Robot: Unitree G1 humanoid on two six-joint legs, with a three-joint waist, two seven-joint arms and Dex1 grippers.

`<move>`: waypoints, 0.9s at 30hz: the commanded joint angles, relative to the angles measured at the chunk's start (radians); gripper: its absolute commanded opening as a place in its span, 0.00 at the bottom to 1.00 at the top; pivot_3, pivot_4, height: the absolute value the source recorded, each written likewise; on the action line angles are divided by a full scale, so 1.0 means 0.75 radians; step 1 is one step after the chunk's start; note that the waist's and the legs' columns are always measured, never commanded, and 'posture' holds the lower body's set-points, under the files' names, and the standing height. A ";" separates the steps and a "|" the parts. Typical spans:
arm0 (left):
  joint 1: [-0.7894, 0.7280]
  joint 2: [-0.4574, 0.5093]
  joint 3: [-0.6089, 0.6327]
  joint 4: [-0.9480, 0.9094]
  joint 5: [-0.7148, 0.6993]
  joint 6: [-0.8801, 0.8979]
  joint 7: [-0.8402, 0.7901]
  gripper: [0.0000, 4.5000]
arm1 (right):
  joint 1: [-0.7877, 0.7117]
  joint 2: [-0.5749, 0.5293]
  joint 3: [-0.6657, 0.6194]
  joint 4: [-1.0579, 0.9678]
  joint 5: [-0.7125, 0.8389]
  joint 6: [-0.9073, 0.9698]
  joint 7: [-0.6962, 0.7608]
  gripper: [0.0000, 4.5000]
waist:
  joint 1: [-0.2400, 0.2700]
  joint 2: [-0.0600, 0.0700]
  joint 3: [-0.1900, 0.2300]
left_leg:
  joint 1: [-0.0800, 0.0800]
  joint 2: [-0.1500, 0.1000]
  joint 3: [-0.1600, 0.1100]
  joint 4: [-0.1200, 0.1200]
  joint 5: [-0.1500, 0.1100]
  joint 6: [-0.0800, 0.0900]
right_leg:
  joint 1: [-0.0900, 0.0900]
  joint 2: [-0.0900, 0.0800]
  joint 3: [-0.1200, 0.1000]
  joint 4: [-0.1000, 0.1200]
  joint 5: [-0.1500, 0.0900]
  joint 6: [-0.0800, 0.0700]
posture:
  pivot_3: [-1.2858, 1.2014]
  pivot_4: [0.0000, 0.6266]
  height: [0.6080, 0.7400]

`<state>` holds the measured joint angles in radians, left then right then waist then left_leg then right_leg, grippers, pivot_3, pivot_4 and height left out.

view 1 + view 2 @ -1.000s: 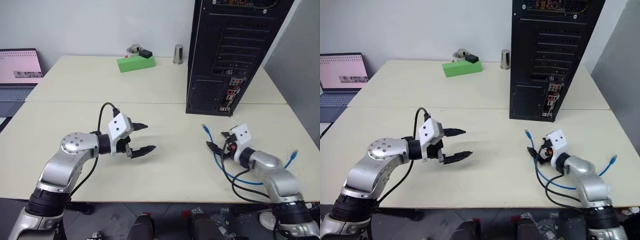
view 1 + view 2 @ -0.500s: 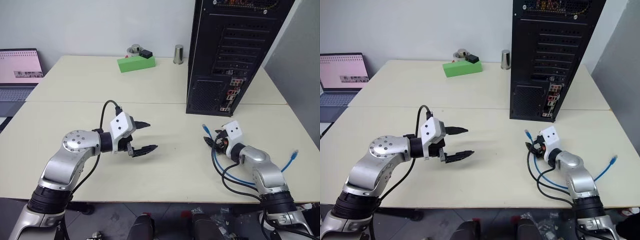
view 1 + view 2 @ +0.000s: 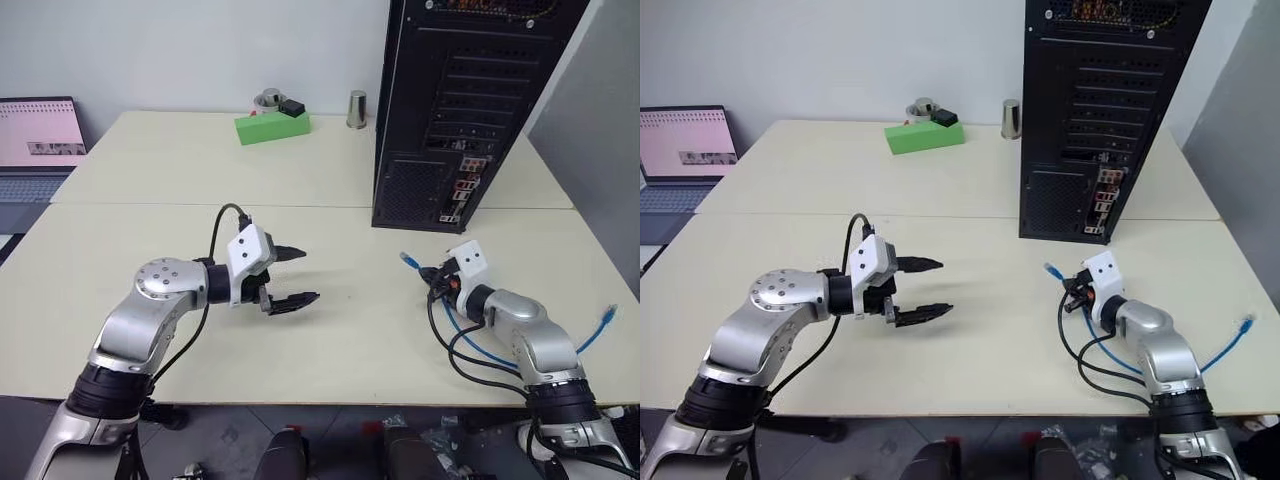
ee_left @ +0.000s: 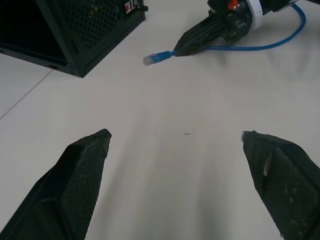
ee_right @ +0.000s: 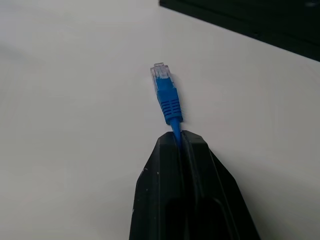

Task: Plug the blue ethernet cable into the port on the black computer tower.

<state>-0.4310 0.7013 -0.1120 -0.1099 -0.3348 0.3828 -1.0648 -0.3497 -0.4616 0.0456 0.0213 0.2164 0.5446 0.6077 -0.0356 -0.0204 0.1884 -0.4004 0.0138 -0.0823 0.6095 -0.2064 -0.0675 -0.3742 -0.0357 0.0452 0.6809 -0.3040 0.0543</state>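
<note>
I expect the cord [image 3: 592, 338] to bend gently behind the clear plug when I hold the plug up, because it runs in a smooth, wide curve.
The blue ethernet cable [image 5: 172, 115] sticks out from my right gripper [image 5: 181, 137], which is shut on the cord just behind the clear plug [image 5: 161, 72]. The plug [image 3: 406, 259] points toward the middle of the table, low over its surface. The rest of the cord [image 3: 487, 345] loops beside my right arm, and its other end [image 3: 607, 315] lies near the table's right edge. The black computer tower [image 3: 450, 110] stands behind the right gripper [image 3: 437, 280], its coloured connector panel [image 3: 462, 185] facing me. My left gripper [image 3: 306, 276] hovers open at mid-table with nothing between its fingers [image 4: 85, 165].
A green box [image 3: 272, 125] and a metal cup [image 3: 356, 108] stand at the back of the table. A laptop [image 3: 38, 140] sits at the far left. Black arm cables [image 3: 455, 350] trail beside the blue cord. A seam [image 3: 200, 205] runs across the table [image 3: 350, 340].
My right gripper has shut on the blue cable behind its plug. The cable's far end has slid toward the table's right edge. The left gripper stays open, roughly in place.
</note>
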 commanded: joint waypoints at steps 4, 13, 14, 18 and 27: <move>-0.101 -0.052 -0.081 0.100 0.065 -0.124 -0.078 1.00 | -0.086 -0.094 0.154 -0.260 0.071 0.080 0.267 0.01 | -0.006 0.000 0.000 | 0.000 0.000 0.000 0.000 0.000 0.000 | 0.000 0.000 0.000 0.000 0.000 0.000 | 0.52 0.24 1.00; -0.176 -0.107 -0.168 0.220 0.131 -0.220 -0.184 1.00 | -0.170 -0.137 0.270 -0.437 0.105 0.148 0.397 0.01 | -0.003 0.000 0.000 | -0.001 0.000 -0.002 0.001 0.000 0.000 | 0.000 0.000 -0.001 0.000 0.000 0.000 | 0.52 0.24 1.00; -0.185 -0.115 -0.172 0.239 0.139 -0.231 -0.187 1.00 | -0.175 -0.136 0.280 -0.445 0.102 0.148 0.402 0.01 | -0.003 0.000 0.000 | -0.001 0.000 -0.001 0.001 0.000 0.000 | 0.000 0.000 -0.001 0.000 0.000 0.000 | 0.52 0.24 1.00; -0.205 -0.131 -0.173 0.278 0.138 -0.240 -0.216 1.00 | -0.179 -0.150 0.311 -0.466 0.081 0.136 0.417 0.01 | -0.003 0.000 0.000 | -0.001 0.000 -0.002 0.001 0.000 0.000 | 0.000 0.000 -0.001 0.000 0.000 0.000 | 0.52 0.24 1.00; -0.213 -0.127 -0.179 0.321 0.152 -0.249 -0.278 0.59 | -0.201 -0.162 0.341 -0.484 0.056 0.098 0.435 0.00 | -0.004 0.000 0.000 | -0.001 0.000 -0.002 0.001 0.000 0.000 | 0.000 0.000 -0.001 0.000 0.000 0.000 | 0.52 0.24 1.00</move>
<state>-0.5723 0.6049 -0.2498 0.1350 -0.2232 0.2104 -1.2670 -0.4808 -0.5759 0.2993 -0.2978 0.2571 0.6408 0.9197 -0.0386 -0.0204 0.1885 -0.4013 0.0137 -0.0837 0.6101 -0.2064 -0.0675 -0.3745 -0.0356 0.0441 0.6807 -0.3040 0.0543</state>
